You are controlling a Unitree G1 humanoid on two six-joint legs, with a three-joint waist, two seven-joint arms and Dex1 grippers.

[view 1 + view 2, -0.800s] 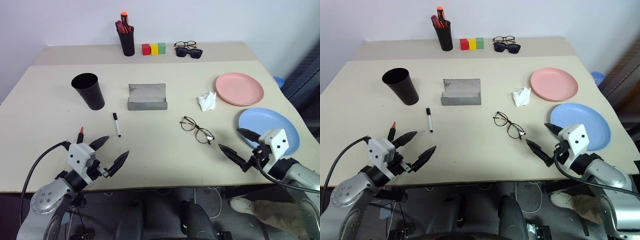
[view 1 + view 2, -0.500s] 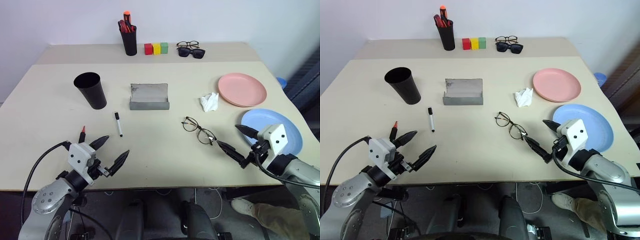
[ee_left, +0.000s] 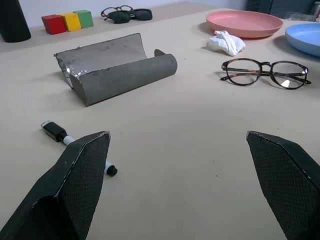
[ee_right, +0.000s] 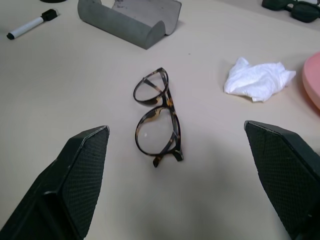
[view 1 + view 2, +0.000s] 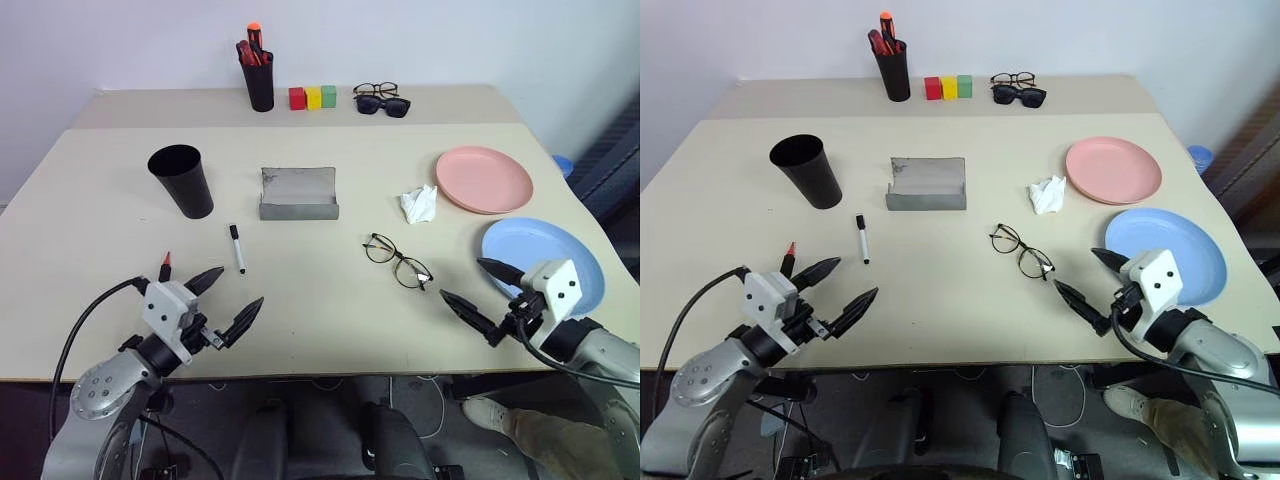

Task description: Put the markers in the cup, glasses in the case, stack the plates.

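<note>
The white marker [image 5: 237, 248] looks shorter than the tall black cup [image 5: 182, 181]. The marker will go down below the cup's rim and lean inside when I drop it in.
The black cup [image 5: 182, 180] stands at the left, with the grey case [image 5: 298, 193] lying open to its right. A white marker [image 5: 236, 248] with a black cap lies in front of the case. A red marker [image 5: 164, 266] lies just left of my left gripper [image 5: 240, 286], which is open and empty near the front edge. The tortoiseshell glasses [image 5: 396, 261] lie folded mid-table. Just right of them my right gripper [image 5: 461, 279] is open and empty. The pink plate [image 5: 484, 178] and the blue plate [image 5: 545, 250] lie apart at the right.
At the back stand a black pen holder [image 5: 258, 85] with red pens, three coloured blocks [image 5: 312, 97], and sunglasses with other spectacles [image 5: 380, 100]. A crumpled white tissue [image 5: 418, 203] lies between the glasses and the pink plate. My right arm overlaps the blue plate's near rim.
The whole picture shifted a little early on. Both grippers stay open in nearly the same places, and nothing on the table has moved.
</note>
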